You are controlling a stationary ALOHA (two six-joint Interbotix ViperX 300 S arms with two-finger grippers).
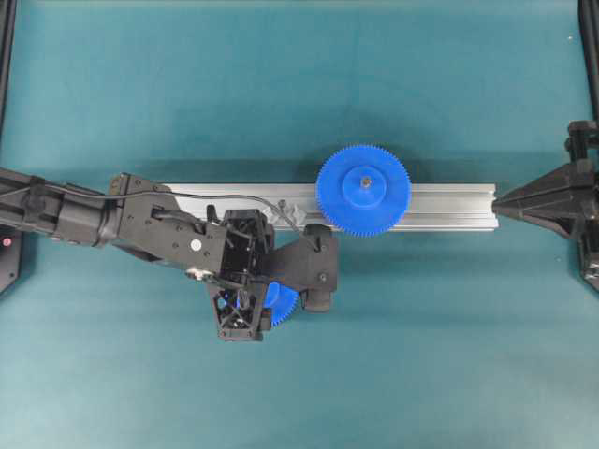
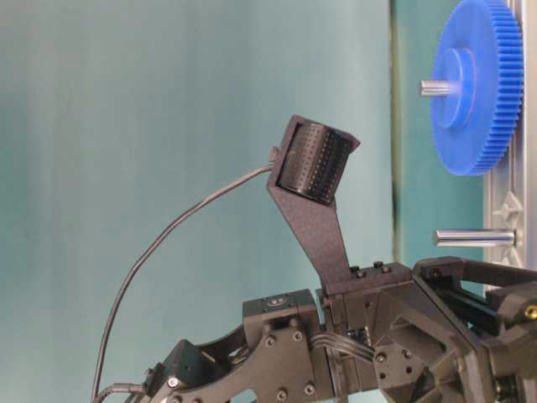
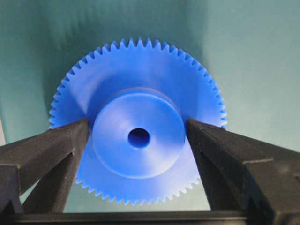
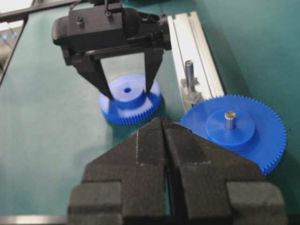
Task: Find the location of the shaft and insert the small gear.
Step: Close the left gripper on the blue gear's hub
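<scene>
I expect the small gear (image 1: 282, 301) to mesh with the larger gear's teeth when I lower it over the shaft (image 1: 283, 204), because the shaft stands close to those teeth.
The small gear (image 3: 140, 79), bright blue with a raised hub and dark centre hole, lies flat on the teal mat just in front of the rail. My left gripper (image 3: 138, 136) is open and points down over it. Its fingers (image 4: 149, 86) stand on either side of the hub, very close to it; I cannot tell if they touch. The shaft (image 4: 189, 74), a small silvery pin, stands upright on the aluminium rail (image 4: 199, 51), bare, to the left of the larger gear. My right gripper (image 4: 161, 121) is shut on nothing and hangs well back from both gears.
The larger blue gear (image 1: 362, 190) sits on the rail (image 1: 449, 206) with a grey pin tip (image 4: 229, 118) through its hub, close beside the shaft. The right gripper's tip (image 1: 498, 201) points at the rail's right end. Dark frame posts stand at the table's side edges.
</scene>
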